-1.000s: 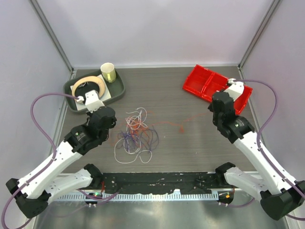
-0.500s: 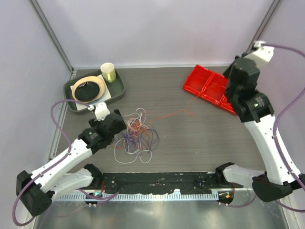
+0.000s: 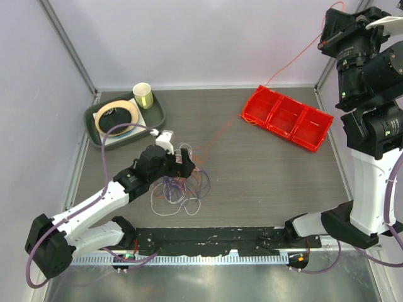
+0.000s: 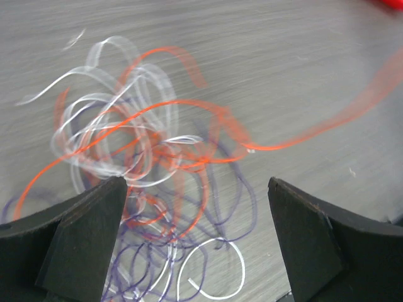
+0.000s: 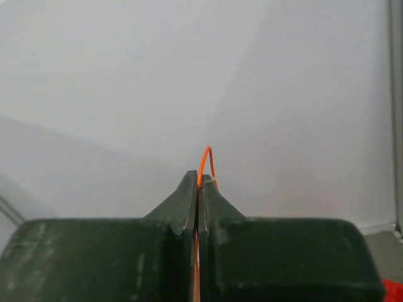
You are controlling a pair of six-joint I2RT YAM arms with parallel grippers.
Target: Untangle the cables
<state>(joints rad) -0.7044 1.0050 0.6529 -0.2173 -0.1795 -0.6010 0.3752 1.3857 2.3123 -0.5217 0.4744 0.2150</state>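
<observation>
I expect the white and purple loops to stay behind when I lift the orange-red cable, since that cable crosses over the loose white loops.
The cables lie in a loose tangle of orange-red, purple and white loops on the table, left of centre. My left gripper hangs low over the tangle, open, with nothing between its fingers. In the left wrist view the cables spread between and beyond the gripper, partly blurred. One orange-red cable rises from the tangle in a long slanted line to my right gripper, raised high at the top right. In the right wrist view that gripper is shut on the orange-red cable, which loops over the tips.
A red compartment bin sits at the back right, under the stretched cable. A dark tray at the back left holds a tape roll and a pale cup. A black strip runs along the near edge.
My right arm has swung up from near the red bin to high at the top right, drawing the orange-red cable out. My left gripper has opened and moved right over the tangle.
</observation>
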